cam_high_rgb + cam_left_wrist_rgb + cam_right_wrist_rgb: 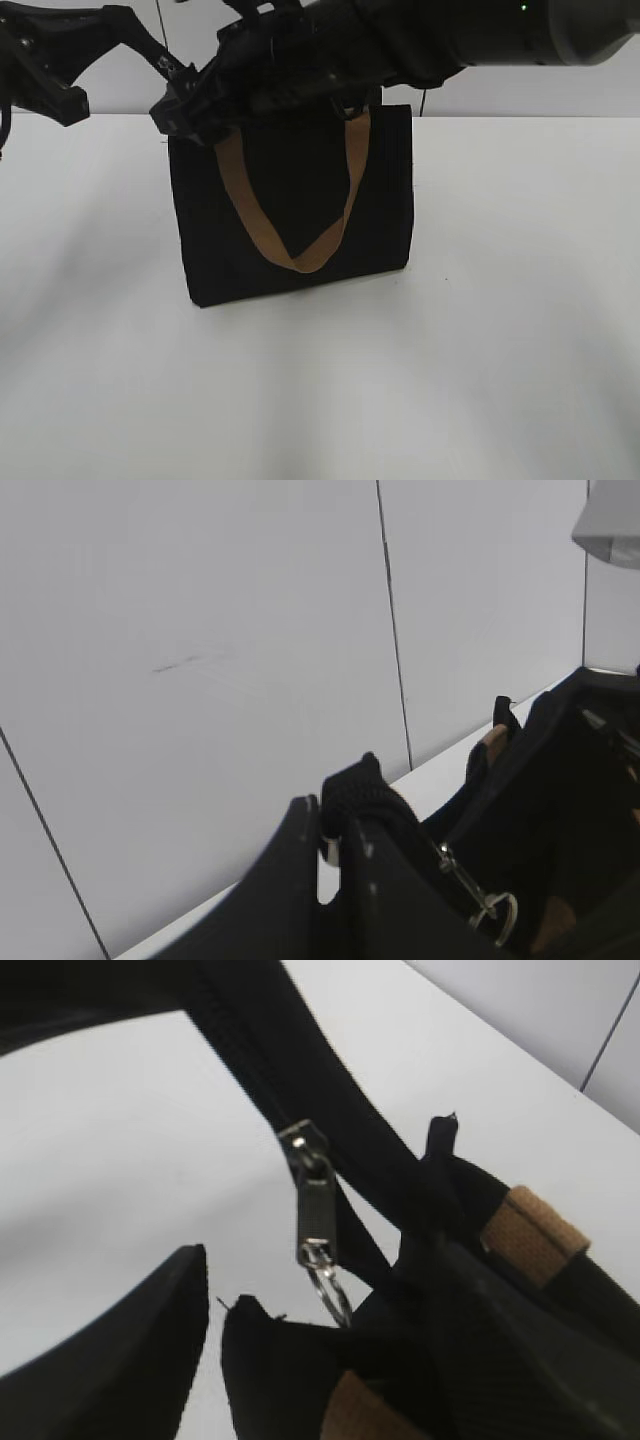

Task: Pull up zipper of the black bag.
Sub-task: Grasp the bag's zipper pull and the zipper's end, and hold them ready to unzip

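My gripper will make the silver slider (304, 1144) run along the bag's opening to its far end when I pull, because the fabric tab (150, 46) is stretched tight behind the slider.
The black bag (300, 200) stands upright on the white table, and a tan strap (300, 262) hangs down its front. My left gripper (178, 118) is at the bag's top left corner. In the left wrist view it (345, 825) is shut on the black fabric tab at the zipper's end. The silver slider and ring pull (472, 890) lie just beyond it. My right gripper (225, 85) reaches across the bag's top. In the right wrist view it (300, 1360) is open. The zipper pull (315, 1215) hangs with its ring between the fingers, not gripped.
The white table (500, 350) spreads around the bag, with a pale panelled wall (200, 660) behind it. The right arm's thick body (450, 35) crosses above the bag's top. The second tan strap (530, 1230) lies by the bag's mouth.
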Available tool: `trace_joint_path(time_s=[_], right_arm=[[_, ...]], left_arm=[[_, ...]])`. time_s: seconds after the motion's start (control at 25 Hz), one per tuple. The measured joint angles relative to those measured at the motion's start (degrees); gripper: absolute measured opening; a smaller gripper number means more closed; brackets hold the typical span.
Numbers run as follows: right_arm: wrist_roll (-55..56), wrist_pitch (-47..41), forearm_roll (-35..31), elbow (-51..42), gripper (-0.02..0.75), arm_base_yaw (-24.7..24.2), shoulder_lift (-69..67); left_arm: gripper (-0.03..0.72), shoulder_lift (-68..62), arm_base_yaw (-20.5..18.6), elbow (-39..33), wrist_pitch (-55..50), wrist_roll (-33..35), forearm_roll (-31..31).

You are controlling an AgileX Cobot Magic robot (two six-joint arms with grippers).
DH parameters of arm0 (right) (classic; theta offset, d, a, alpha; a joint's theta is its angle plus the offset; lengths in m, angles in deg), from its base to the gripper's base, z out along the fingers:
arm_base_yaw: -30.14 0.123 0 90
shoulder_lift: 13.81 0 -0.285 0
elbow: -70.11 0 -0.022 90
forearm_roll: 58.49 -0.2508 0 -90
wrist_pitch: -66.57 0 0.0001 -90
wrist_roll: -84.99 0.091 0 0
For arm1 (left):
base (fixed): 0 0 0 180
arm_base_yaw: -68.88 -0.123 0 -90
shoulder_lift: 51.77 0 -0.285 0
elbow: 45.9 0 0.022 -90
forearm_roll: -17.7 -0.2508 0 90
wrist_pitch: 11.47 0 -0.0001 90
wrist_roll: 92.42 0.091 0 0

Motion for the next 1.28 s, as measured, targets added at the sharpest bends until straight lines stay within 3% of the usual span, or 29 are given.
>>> trace_joint_path(time_s=[0.24,0.64,0.84,1.08,1.28], right_arm=[[0.0,1.1,-0.3,0.1,0.446,0.7,-1.4],[0.0,1.3,-0.5,0.1,0.235,0.7,-1.4],[0.0,1.6,-0.5,0.1,0.175,0.7,-1.4],[0.2,2.5,-0.6,0.2,0.001,0.8,-1.4],[1.1,2.5,-0.7,0.2,-0.015,0.9,-1.3]], left_arm=[[0.019,0.0,0.0,0.0,0.0,0.0,0.0],[0.019,0.0,0.0,-0.1,0.0,0.0,0.0],[0.019,0.0,0.0,-0.1,0.0,0.0,0.0],[0.019,0.0,0.0,-0.1,-0.1,0.0,0.0],[0.019,0.0,0.0,-0.1,-0.1,0.0,0.0]])
